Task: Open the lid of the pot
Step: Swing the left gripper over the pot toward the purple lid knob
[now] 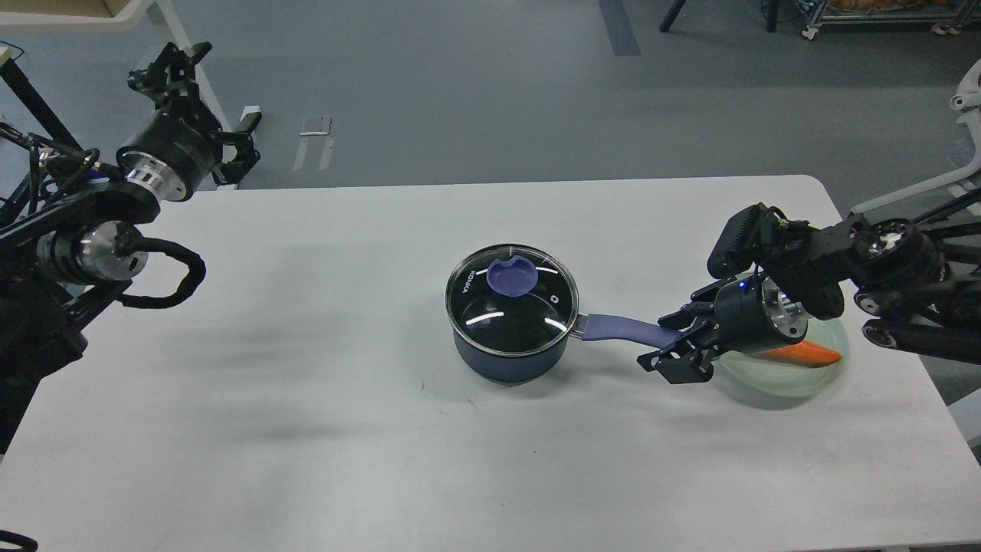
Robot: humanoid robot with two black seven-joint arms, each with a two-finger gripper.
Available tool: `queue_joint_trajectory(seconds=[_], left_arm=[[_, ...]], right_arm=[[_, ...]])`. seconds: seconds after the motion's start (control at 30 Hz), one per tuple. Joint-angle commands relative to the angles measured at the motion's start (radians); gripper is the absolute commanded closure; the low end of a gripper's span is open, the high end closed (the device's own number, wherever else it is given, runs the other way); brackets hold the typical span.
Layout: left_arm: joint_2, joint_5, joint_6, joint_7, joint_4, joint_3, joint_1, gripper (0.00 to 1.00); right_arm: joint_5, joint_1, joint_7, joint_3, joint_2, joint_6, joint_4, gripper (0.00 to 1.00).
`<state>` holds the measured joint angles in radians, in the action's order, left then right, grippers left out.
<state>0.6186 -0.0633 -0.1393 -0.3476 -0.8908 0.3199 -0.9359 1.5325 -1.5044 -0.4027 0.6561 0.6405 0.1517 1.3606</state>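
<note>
I should expect the dark blue pot (508, 364) to be empty when I open it, because only a plain dark inside can be seen through the glass lid (511, 314).
A dark blue pot (506, 360) stands at the table's middle with its glass lid (512, 300) on, a purple knob (511, 276) on top. Its purple handle (619, 330) points right. My right gripper (668, 343) is open, with one finger on each side of the handle's far end; I cannot tell if they touch it. My left gripper (207, 107) is open and empty, raised over the table's far left corner, far from the pot.
A pale green plate (789, 379) with an orange carrot (805, 354) sits right of the handle, partly hidden behind my right wrist. The white table (306, 429) ends close to the plate on the right.
</note>
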Motion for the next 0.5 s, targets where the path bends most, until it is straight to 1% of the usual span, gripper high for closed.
queue_joint_trajectory(seconds=[0.0,0.07,0.13,0.2,0.33,0.47], left_arm=[[-0.005,0.086,0.036,0.044,-0.059,-0.054,-0.096,0.01],[-0.008,0.169,0.033,0.053,-0.066,-0.102,-0.167,0.01],[-0.013,0.276,0.024,0.049,-0.068,-0.149,-0.233,0.01],[-0.042,0.389,0.024,0.044,-0.068,-0.176,-0.268,0.01],[-0.091,0.661,0.012,0.042,-0.083,-0.177,-0.279,0.01],[-0.091,0.942,0.026,0.039,-0.193,-0.174,-0.273,0.01]], right_arm=[[-0.003,0.003,0.001,-0.001,-0.001,0.003,0.009,0.43],[-0.002,0.003,0.002,0.000,-0.001,0.006,0.009,0.49],[0.001,0.001,0.004,0.000,-0.002,0.006,0.006,0.51],[0.001,0.001,0.004,0.000,-0.005,0.006,0.006,0.52],[0.001,-0.004,0.004,0.000,-0.007,0.006,0.006,0.56],[0.001,-0.010,0.004,0.000,-0.007,0.006,0.005,0.61]])
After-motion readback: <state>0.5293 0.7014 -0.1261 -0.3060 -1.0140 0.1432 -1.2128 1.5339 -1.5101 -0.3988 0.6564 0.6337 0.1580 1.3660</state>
